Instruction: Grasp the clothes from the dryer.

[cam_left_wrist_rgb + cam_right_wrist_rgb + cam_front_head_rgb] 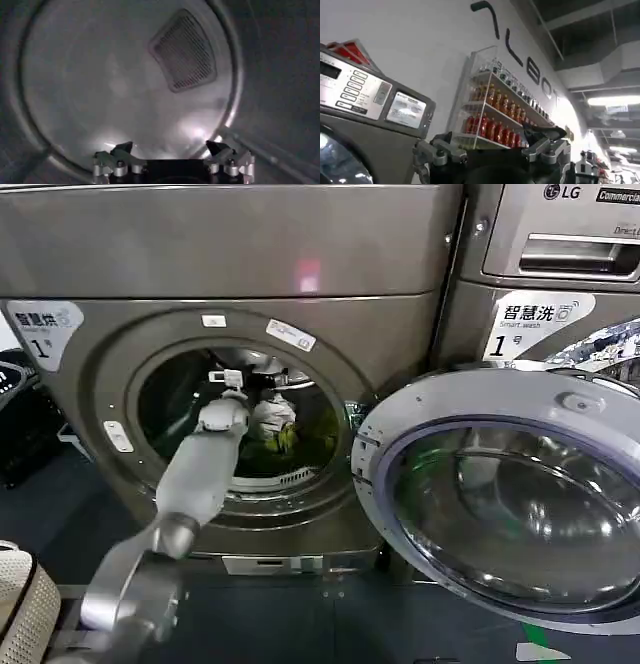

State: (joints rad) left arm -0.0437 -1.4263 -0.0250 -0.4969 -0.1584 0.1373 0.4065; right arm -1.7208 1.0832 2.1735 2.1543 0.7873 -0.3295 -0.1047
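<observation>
The yellow-green clothes (284, 446) are in soft crumpled folds (283, 436) beneath the white cloth piece. They will bunch together and hang down around my left gripper when I lift.
The dryer (120, 254) stands in front of me with its round door (470, 399) swung open to the right. Inside the drum lies the clothes bundle (276, 424), white on top and yellow-green below. My left arm reaches through the porthole, and the left gripper (228, 376) sits just left of and slightly above the bundle. In the left wrist view the left gripper (170, 147) is open with nothing between its fingers, facing the drum's back wall and its vent grille (184, 50). My right gripper (492, 136) is open and empty, pointing up at a wall.
A second machine with an LG logo (560, 244) stands at the right, behind the open door. The door's glass bowl (510, 504) juts toward me. A woven basket edge (22, 609) is at the lower left. A shelf of red bottles (490, 125) hangs on the wall.
</observation>
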